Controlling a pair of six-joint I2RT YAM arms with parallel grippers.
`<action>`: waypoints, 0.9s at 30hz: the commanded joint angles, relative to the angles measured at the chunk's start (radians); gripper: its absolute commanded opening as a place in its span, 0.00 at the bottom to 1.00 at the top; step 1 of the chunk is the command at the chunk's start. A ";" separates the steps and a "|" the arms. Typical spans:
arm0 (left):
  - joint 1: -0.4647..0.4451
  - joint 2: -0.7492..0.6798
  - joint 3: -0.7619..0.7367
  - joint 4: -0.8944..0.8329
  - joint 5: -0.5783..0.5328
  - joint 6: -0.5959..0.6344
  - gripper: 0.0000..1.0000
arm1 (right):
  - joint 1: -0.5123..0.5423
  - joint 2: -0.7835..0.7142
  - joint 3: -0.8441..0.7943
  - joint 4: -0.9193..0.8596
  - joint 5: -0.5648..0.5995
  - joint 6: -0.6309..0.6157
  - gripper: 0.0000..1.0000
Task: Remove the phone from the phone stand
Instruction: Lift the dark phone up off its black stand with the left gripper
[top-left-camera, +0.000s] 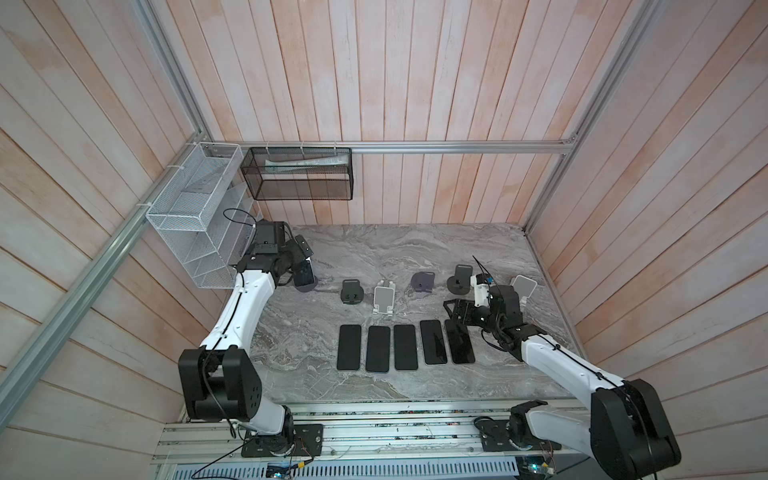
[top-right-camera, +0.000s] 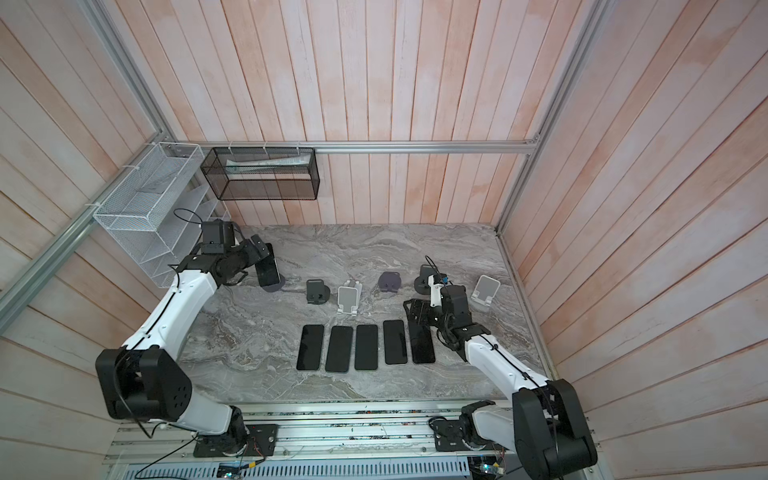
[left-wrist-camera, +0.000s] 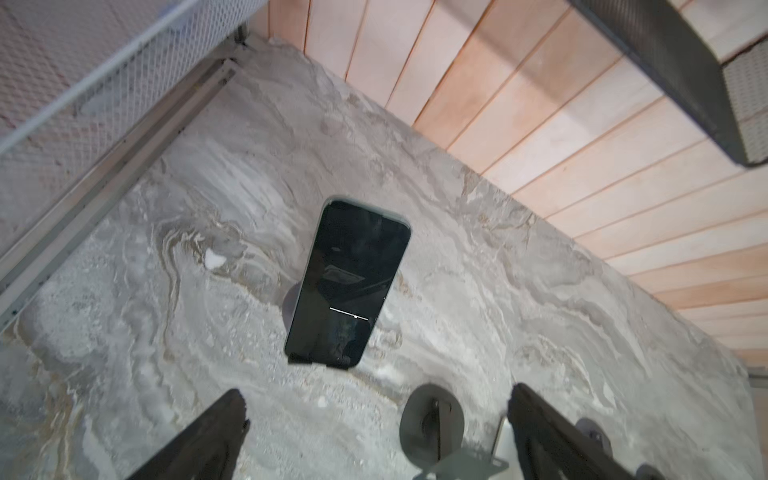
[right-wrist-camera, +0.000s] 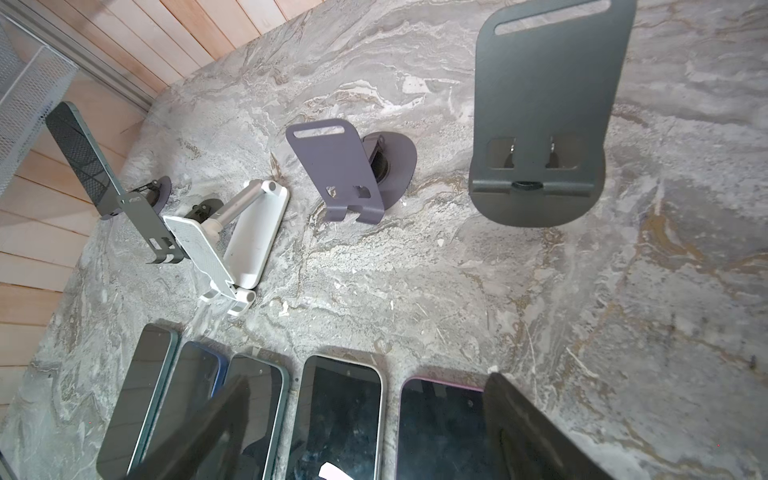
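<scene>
My left gripper keeps moving to the phone's top, which rises free of the stand and is narrower than its open fingers, until they are on either side of its long sides.
A dark phone leans upright in a round-based phone stand at the far left of the marble table. In the left wrist view the phone stands just ahead of my left gripper, and only the stand's lip shows below it. That gripper is open wide and touches nothing. My right gripper hovers open over the far ends of the phones lying at the right end of the row, holding nothing.
Several phones lie flat in a row at mid-table. Behind them stand empty holders: black, white, purple, dark and silver. A white mesh rack and a black basket hang on the walls.
</scene>
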 joint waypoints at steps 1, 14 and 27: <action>-0.002 0.141 0.114 -0.111 -0.078 0.088 1.00 | 0.007 -0.031 0.023 -0.023 0.048 -0.017 0.93; -0.025 0.374 0.319 -0.146 -0.154 0.225 1.00 | 0.006 -0.010 0.026 -0.024 0.057 -0.022 0.97; -0.030 0.453 0.381 -0.147 -0.186 0.230 1.00 | 0.007 0.016 0.033 -0.024 0.054 -0.031 0.97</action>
